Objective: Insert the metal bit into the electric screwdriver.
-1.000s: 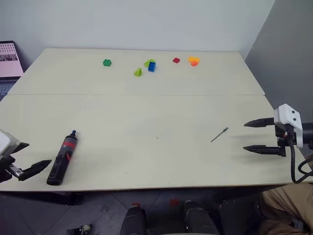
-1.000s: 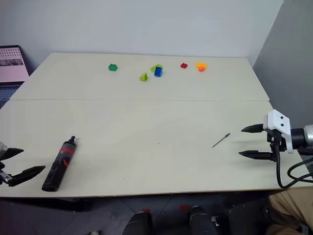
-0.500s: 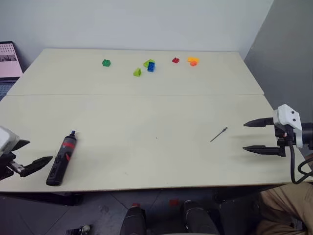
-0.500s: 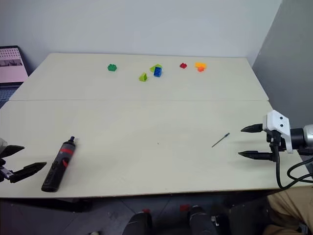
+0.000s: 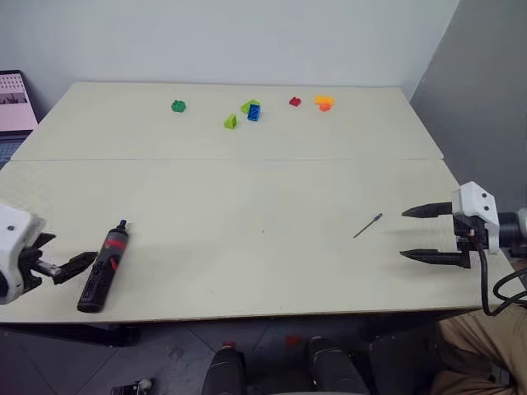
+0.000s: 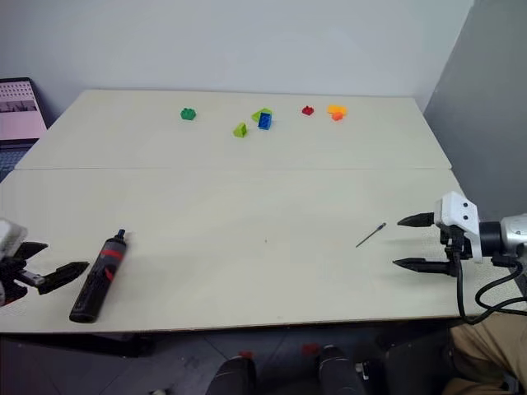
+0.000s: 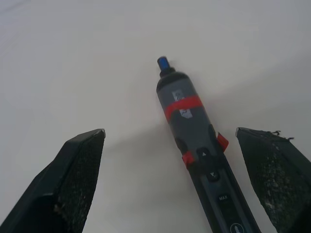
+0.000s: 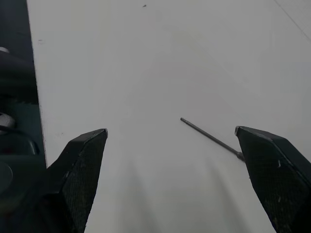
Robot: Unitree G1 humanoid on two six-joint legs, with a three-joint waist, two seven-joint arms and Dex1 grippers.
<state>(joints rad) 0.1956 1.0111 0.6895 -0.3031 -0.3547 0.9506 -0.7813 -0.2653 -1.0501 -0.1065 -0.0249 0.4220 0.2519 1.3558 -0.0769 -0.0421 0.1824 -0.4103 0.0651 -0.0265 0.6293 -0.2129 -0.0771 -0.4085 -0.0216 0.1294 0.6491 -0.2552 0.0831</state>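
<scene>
The metal bit has a short thick end (image 5: 378,217). Its long thin body (image 5: 364,228) will keep sticking out when I put that thick end in.
The electric screwdriver (image 5: 103,267), black with red panels, lies on the table (image 5: 263,189) near its front left edge, tip pointing away from me. My left gripper (image 5: 67,252) is open just left of the tool's rear half. In the left wrist view the screwdriver (image 7: 194,126) appears beyond the open fingers (image 7: 77,179), nearer one of them, with no contact visible. The metal bit (image 5: 368,225), a thin dark rod, lies at the right. My right gripper (image 5: 403,234) stands open a short way right of it. In the right wrist view the bit (image 8: 211,139) lies ahead of the fingertips.
Several small toy bricks lie along the far side of the table, among them a green one (image 5: 179,105), a blue one (image 5: 254,113) and an orange one (image 5: 324,103). A laptop (image 5: 16,100) stands past the far left corner. A grey wall (image 5: 486,99) rises at the right.
My left gripper has moved forward toward the screwdriver and rolled, but its fingers are both still left of the tool. The right gripper has moved a little left, toward the bit.
</scene>
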